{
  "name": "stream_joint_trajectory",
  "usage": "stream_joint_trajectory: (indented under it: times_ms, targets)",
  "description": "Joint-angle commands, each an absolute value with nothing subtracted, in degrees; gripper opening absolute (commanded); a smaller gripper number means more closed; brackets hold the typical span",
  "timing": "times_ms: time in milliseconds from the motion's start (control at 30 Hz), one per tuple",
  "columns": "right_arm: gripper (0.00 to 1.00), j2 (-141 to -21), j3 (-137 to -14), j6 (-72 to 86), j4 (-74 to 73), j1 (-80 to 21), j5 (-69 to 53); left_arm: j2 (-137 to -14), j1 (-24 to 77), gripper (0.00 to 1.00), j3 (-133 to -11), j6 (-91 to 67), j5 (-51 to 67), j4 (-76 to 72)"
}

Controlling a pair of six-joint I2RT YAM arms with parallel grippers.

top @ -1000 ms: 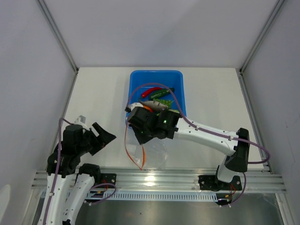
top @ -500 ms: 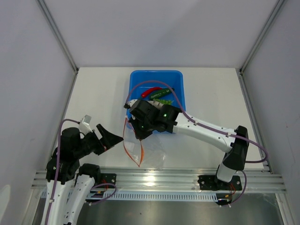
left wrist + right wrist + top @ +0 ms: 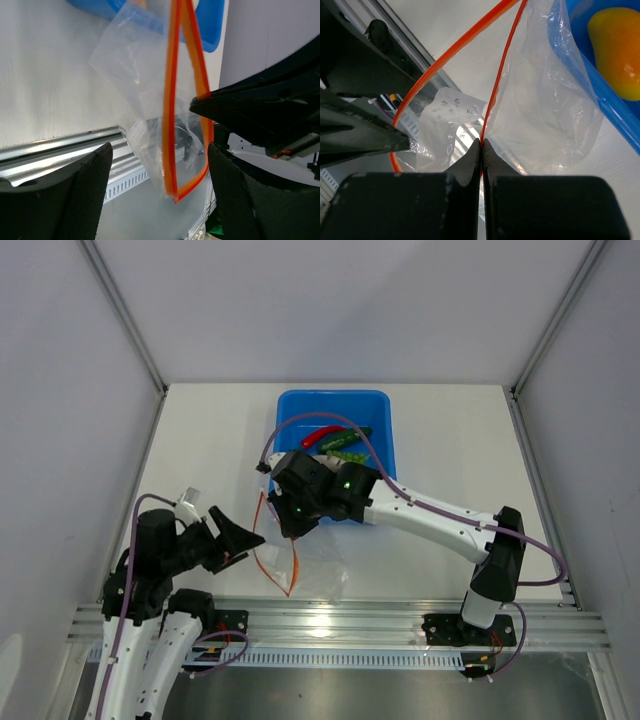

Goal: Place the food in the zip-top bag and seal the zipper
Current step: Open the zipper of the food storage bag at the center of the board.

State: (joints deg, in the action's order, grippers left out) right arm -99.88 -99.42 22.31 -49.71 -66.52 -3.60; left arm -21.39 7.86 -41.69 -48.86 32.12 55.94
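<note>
The zipper is in the robot's right gripper, and the left gripper should close on the zipper's other side before the right gripper gets food from the blue bin.
My right gripper is shut on the orange-red zipper of the clear zip-top bag. It holds the bag hanging with its mouth spread, just in front of the blue bin. My left gripper is open, and the zipper's lower corner hangs between its fingers without touching them. Of the food, a red chili and a green cucumber lie in the bin, and a yellow-orange piece shows in the right wrist view. Green grapes also show beside the cucumber, and the right arm hides most of the rest of the bin's contents.
An aluminium rail runs along the near table edge, right under the hanging bag. White walls with metal corner posts close in the table on three sides. The left arm stands at the near left.
My left gripper has moved right, up to the bag's lower corner. The right gripper has shifted a little left and back with the bag, and the bag's mouth has opened wider.
</note>
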Motion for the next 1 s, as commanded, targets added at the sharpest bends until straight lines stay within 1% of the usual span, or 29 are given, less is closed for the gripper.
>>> stream_joint_trajectory:
  times_ms: [0,33,133,200,233,267,300,333,400,433,500,533,633,700,733,767,833,867,933,967]
  targets:
    - [0.00,-99.76,-103.09,21.27,-47.72,-66.27,-5.10,-23.64,7.73,0.77,-44.03,-46.94,31.29,58.18]
    - [0.00,-99.84,-103.27,21.27,-47.72,-66.18,-5.18,-24.25,7.73,0.69,-44.29,-46.32,30.59,58.88]
    - [0.00,-99.76,-104.06,21.27,-47.72,-66.01,-5.89,-24.43,7.73,0.50,-45.00,-46.23,29.80,59.24]
    - [0.00,-99.58,-104.33,21.27,-47.64,-65.83,-6.50,-24.87,7.73,0.42,-45.17,-46.14,29.79,59.06]
    - [0.00,-99.67,-104.67,21.10,-47.55,-65.57,-7.20,-25.05,7.73,0.32,-45.44,-45.71,29.53,59.15]
    - [0.00,-99.58,-104.76,21.01,-47.46,-65.39,-7.73,-25.66,7.73,0.27,-46.48,-45.44,28.66,59.93]
    - [0.00,-99.67,-104.85,21.01,-47.37,-65.22,-8.34,-25.84,7.65,0.10,-47.71,-45.27,27.78,60.64]
    - [0.00,-99.93,-105.11,21.01,-47.37,-64.61,-9.74,-26.01,7.73,0.01,-48.59,-44.57,26.64,61.34]
    - [0.00,-100.46,-105.82,21.62,-47.55,-63.64,-11.24,-26.37,7.73,0.00,-52.28,-43.60,20.85,64.94]
    - [0.00,-100.89,-106.34,21.62,-47.64,-62.59,-13.34,-26.37,7.65,0.00,-56.56,-42.81,18.57,66.34]
    - [0.00,-101.95,-107.57,22.23,-47.02,-61.53,-15.63,-26.46,7.73,0.01,-59.05,-42.37,12.52,69.59]
    - [0.00,-102.48,-108.10,22.58,-46.59,-60.39,-18.17,-26.63,7.73,0.01,-62.02,-42.10,11.26,70.22]
    - [0.00,-105.20,-110.47,23.90,-44.91,-58.98,-22.75,-26.89,7.73,0.01,-64.33,-42.88,9.14,71.01]
    - [0.14,-108.36,-113.19,24.69,-44.30,-57.84,-26.62,-27.24,7.73,0.01,-64.95,-43.24,8.44,70.84]
    - [0.23,-109.41,-114.51,24.96,-44.73,-57.48,-26.98,-28.12,7.65,0.01,-64.78,-43.07,8.18,70.75]
    - [0.37,-110.64,-115.91,24.70,-46.13,-57.05,-26.63,-28.82,7.73,0.01,-63.91,-43.07,7.91,70.84]
    - [0.49,-113.72,-121.27,22.43,-50.33,-56.69,-25.49,-30.31,7.73,0.01,-63.20,-43.07,7.21,70.14]
    - [0.60,-114.51,-123.12,21.63,-51.93,-56.52,-24.62,-30.58,7.65,0.01,-62.76,-43.07,6.95,69.53]
    - [0.71,-116.19,-128.22,20.13,-56.22,-55.73,-21.37,-30.67,7.65,0.00,-60.39,-43.59,6.07,67.51]
    - [0.79,-116.28,-129.36,18.73,-57.12,-55.37,-20.84,-31.02,7.65,0.01,-59.16,-43.59,5.54,66.72]
